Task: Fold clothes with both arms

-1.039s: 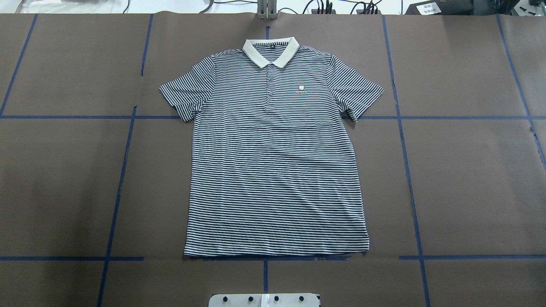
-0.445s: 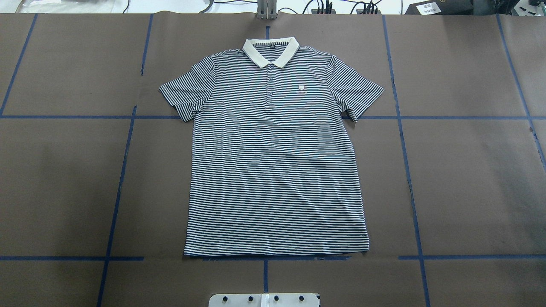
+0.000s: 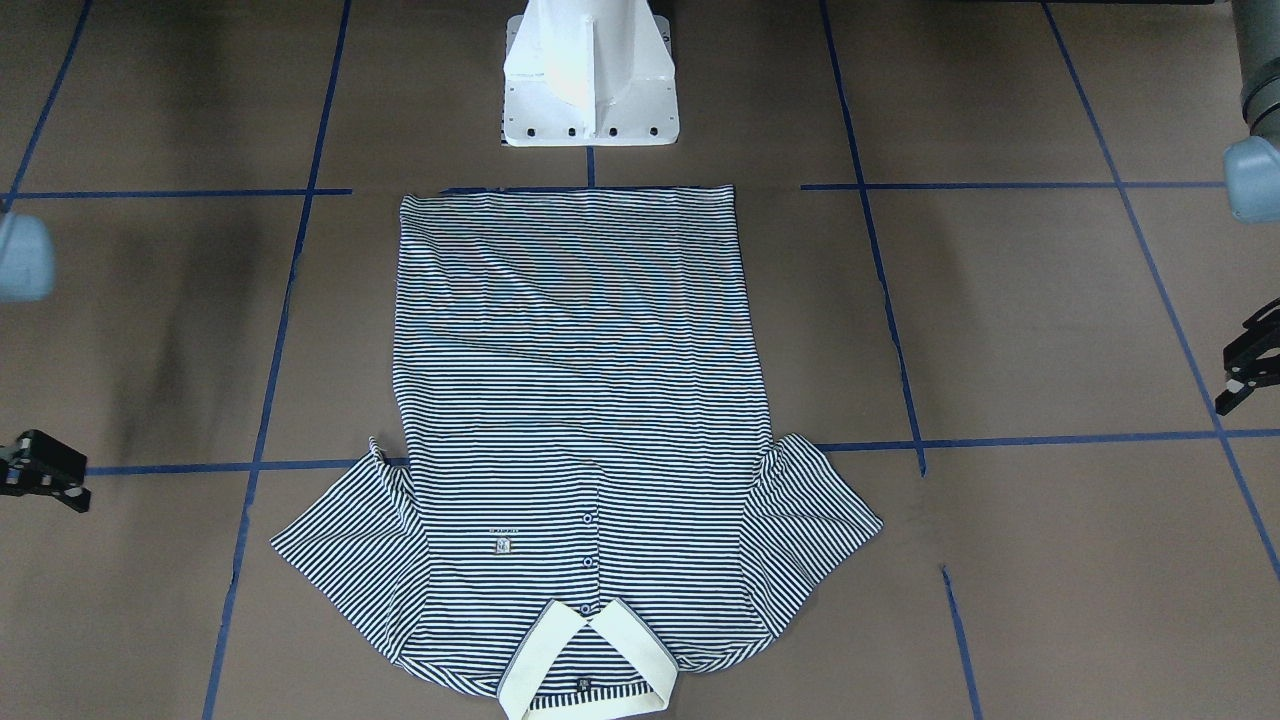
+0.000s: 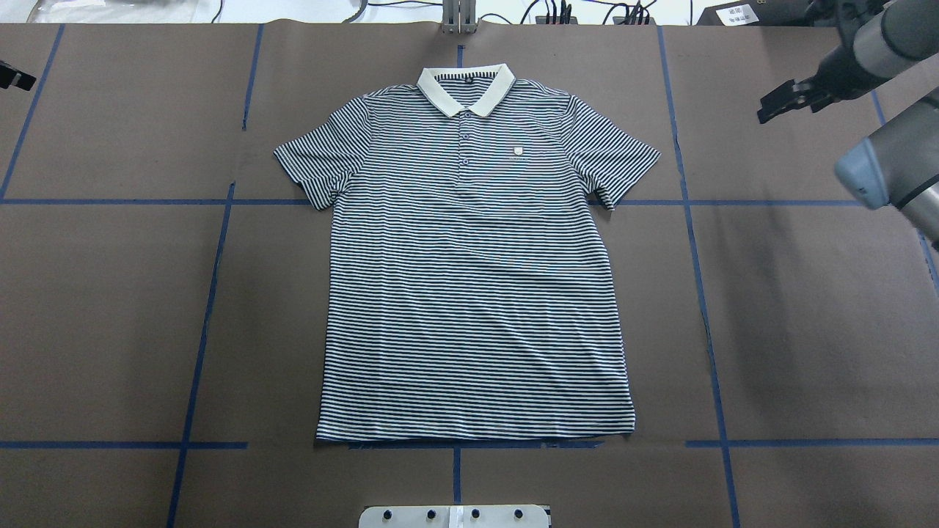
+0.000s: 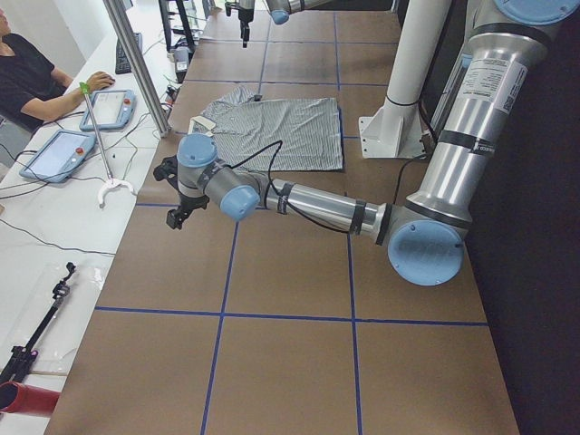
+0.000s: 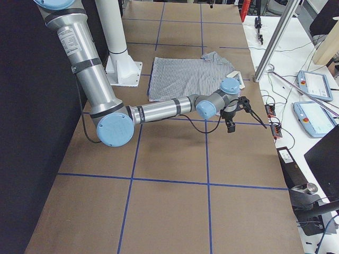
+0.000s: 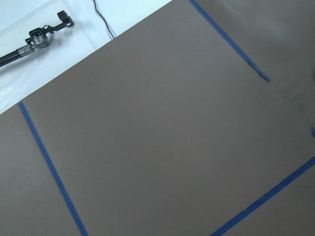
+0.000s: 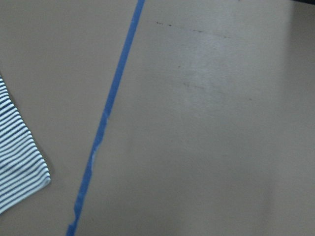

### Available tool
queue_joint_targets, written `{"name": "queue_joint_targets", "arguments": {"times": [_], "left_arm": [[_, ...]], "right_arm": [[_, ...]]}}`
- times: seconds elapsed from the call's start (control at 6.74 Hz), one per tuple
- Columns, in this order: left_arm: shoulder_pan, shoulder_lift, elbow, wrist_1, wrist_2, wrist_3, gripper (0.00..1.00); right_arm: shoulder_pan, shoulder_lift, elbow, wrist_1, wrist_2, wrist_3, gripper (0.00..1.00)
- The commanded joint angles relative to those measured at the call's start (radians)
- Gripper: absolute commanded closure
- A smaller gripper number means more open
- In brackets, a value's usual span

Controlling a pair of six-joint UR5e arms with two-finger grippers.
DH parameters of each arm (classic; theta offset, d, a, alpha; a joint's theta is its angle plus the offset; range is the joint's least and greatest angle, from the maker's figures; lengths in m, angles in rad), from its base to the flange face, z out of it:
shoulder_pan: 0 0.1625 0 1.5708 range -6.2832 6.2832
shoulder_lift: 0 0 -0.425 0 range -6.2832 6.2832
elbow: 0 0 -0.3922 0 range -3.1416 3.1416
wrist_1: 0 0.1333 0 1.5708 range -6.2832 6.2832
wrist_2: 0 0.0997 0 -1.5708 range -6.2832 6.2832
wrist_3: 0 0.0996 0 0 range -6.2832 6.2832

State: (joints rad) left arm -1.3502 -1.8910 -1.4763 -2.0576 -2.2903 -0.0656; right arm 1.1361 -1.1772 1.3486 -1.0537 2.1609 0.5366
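Note:
The sleeve (image 3: 360,557) will fold down flat across the chest badge (image 3: 503,545) when I bring the sleeve's hem inward, because the badge sits near the armhole seam.
The striped polo shirt (image 4: 469,279) lies flat and face up on the brown table, with its cream collar (image 4: 464,88) at the far side. It also shows in the front-facing view (image 3: 575,380). My right gripper (image 4: 777,101) hovers open and empty over bare table, to the right of the right sleeve (image 4: 616,158). A sleeve corner (image 8: 19,162) shows in the right wrist view. My left gripper (image 4: 11,75) is just inside the far left edge, well away from the shirt. In the front-facing view (image 3: 1250,365) it looks open and empty.
The white pedestal base (image 3: 590,110) stands at the near edge behind the shirt's hem. Blue tape lines (image 4: 697,242) grid the table. An operator (image 5: 27,77) sits with tablets at the far side. A metal post (image 5: 136,63) stands there too.
Both arms have come into the overhead view: the right arm from the right side, the left gripper at the far left edge. The shirt has not moved.

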Motion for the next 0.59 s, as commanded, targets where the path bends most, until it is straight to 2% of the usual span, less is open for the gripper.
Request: {"name": "queue_joint_targets", "arguments": {"times": [0.0,0.15,0.45], "left_arm": [[0.035,-0.048,0.036,-0.035,0.002,-0.153,0.0],[0.04,-0.049,0.036,-0.038,0.003,-0.207,0.0],[0.049,-0.051,0.039,-0.036,0.002,-0.262,0.0]], "right_arm": [[-0.11,0.027,-0.049,0.208,-0.07,0.312,0.0],[-0.125,0.068,-0.078,0.198,-0.069,0.318,0.0],[-0.151,0.166,-0.201,0.196,-0.073,0.31,0.0]]}}
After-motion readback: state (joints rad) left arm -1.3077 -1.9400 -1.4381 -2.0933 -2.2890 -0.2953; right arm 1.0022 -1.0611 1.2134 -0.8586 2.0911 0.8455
